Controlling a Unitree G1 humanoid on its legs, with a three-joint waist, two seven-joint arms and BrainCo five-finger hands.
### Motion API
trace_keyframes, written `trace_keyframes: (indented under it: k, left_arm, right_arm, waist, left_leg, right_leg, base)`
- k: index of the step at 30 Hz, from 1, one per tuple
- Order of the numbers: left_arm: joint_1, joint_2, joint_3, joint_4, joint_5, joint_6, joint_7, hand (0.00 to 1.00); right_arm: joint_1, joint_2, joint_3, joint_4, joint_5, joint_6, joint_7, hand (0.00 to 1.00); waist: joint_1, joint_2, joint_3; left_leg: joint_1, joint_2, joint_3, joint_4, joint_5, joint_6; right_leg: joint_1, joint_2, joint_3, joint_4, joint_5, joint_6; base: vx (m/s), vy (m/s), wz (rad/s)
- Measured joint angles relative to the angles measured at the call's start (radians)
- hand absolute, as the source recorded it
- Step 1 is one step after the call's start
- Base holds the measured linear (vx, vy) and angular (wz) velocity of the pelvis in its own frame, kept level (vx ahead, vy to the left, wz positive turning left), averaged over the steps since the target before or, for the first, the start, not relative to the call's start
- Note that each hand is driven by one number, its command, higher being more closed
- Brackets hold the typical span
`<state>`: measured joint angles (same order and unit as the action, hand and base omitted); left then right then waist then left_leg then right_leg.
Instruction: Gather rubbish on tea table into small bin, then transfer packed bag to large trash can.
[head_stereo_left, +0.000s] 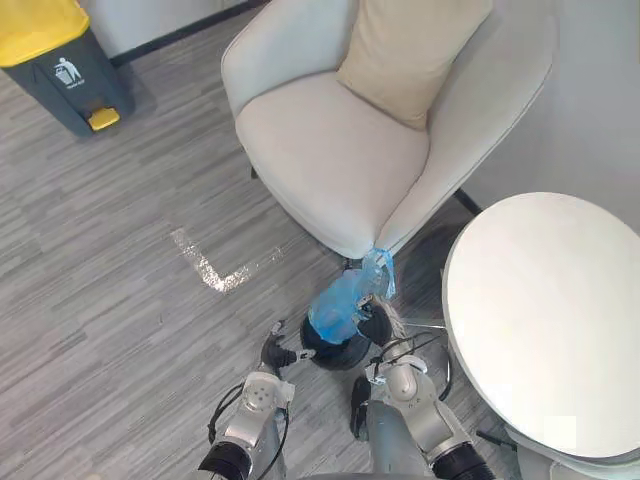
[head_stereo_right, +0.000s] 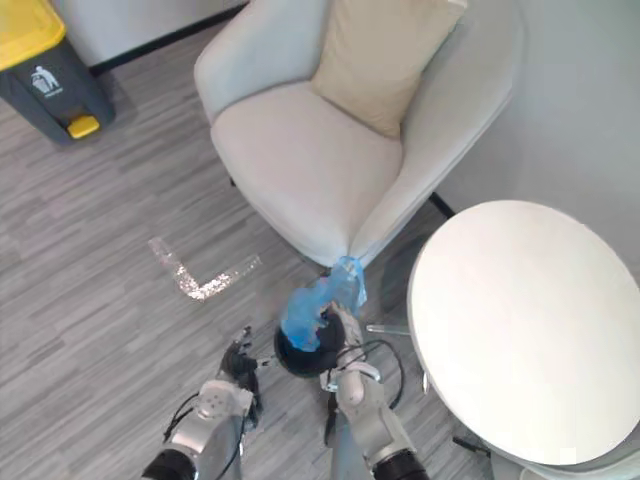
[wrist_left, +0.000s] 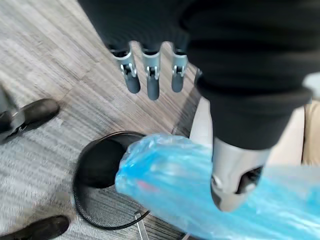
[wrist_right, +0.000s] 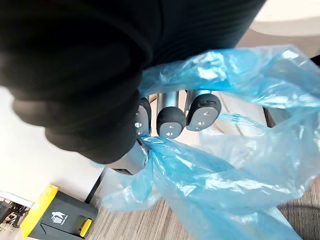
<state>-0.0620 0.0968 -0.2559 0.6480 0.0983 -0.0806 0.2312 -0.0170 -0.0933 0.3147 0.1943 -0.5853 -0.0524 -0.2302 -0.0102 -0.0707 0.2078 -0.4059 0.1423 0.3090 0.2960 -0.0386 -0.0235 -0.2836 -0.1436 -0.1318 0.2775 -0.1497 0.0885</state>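
Observation:
The bin's inside shows empty past the blue plastic bag, so the bag should come free and leave the bin standing when the robot carries the bag away.
A blue plastic bag is lifted partly out of the small black bin, which stands on the floor between the armchair and the round table. My right hand is shut on the bag's upper part; in the right wrist view its fingers curl into the blue film. Just left of the bin, my left hand is open with straight fingers, apart from the bag and the bin's rim. The large grey trash can with a yellow lid stands at the far left by the wall.
A white armchair with a beige cushion stands right behind the bin. The round white tea table is on the right. Silver tape marks the wood floor between the bin and the trash can.

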Motion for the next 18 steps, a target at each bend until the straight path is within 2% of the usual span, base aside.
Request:
trace_keyframes:
  k: [4,6,9,12,16,18]
  left_arm:
    - [0.012,0.036,-0.008,-0.02,0.018,-0.001,-0.009,0.0]
    - [0.042,0.053,-0.008,-0.084,0.019,-0.003,-0.021,0.0]
    - [0.077,0.05,-0.019,-0.147,0.019,-0.022,-0.038,0.0]
    - [0.101,0.057,-0.058,-0.27,0.03,-0.024,-0.042,0.0]
    - [0.113,0.064,-0.117,-0.39,0.101,-0.077,-0.043,0.0]
    - [0.113,0.073,-0.129,-0.408,0.119,-0.082,-0.042,0.0]
  right_arm:
    - [0.021,-0.034,-0.039,-0.013,0.047,-0.01,0.038,1.0]
    - [0.045,-0.044,-0.038,-0.045,0.065,-0.023,0.057,1.0]
    - [0.067,-0.071,-0.042,-0.107,0.085,-0.052,0.07,1.0]
    - [0.085,-0.082,-0.054,-0.154,0.121,-0.058,0.082,1.0]
    - [0.096,-0.114,-0.062,-0.227,0.214,-0.085,0.106,1.0]
    - [0.095,-0.115,-0.061,-0.25,0.256,-0.096,0.114,1.0]
  waist:
    - [-0.005,0.001,-0.031]
    - [-0.007,0.003,-0.067]
    - [-0.007,0.026,-0.105]
    - [-0.009,0.032,-0.112]
    - [-0.011,0.036,-0.146]
    - [-0.023,0.035,-0.148]
  left_leg:
    - [0.093,-0.016,-0.011,-0.062,0.011,-0.005]
    - [0.138,-0.023,-0.012,-0.112,0.026,-0.014]
    - [0.208,-0.035,-0.012,-0.21,0.068,-0.027]
    - [0.261,-0.037,-0.011,-0.27,0.089,-0.032]
    - [0.329,-0.061,-0.01,-0.402,0.136,-0.036]
    - [0.336,-0.065,-0.01,-0.406,0.14,-0.036]
  right_leg:
    - [0.115,0.003,-0.016,-0.08,0.028,0.003]
    - [0.149,0.007,-0.019,-0.12,0.046,0.004]
    - [0.185,0.017,-0.016,-0.161,0.079,0.001]
    - [0.214,0.025,-0.001,-0.173,0.088,-0.006]
    - [0.215,0.022,0.03,-0.203,0.086,-0.005]
    - [0.223,0.019,0.037,-0.212,0.085,-0.004]
  base:
    - [0.18,-0.02,0.08]
    - [0.09,-0.026,-0.02]
    - [0.05,-0.018,-0.11]
    - [-0.01,-0.003,-0.15]
    - [-0.06,0.015,-0.21]
    - [-0.06,0.026,-0.13]
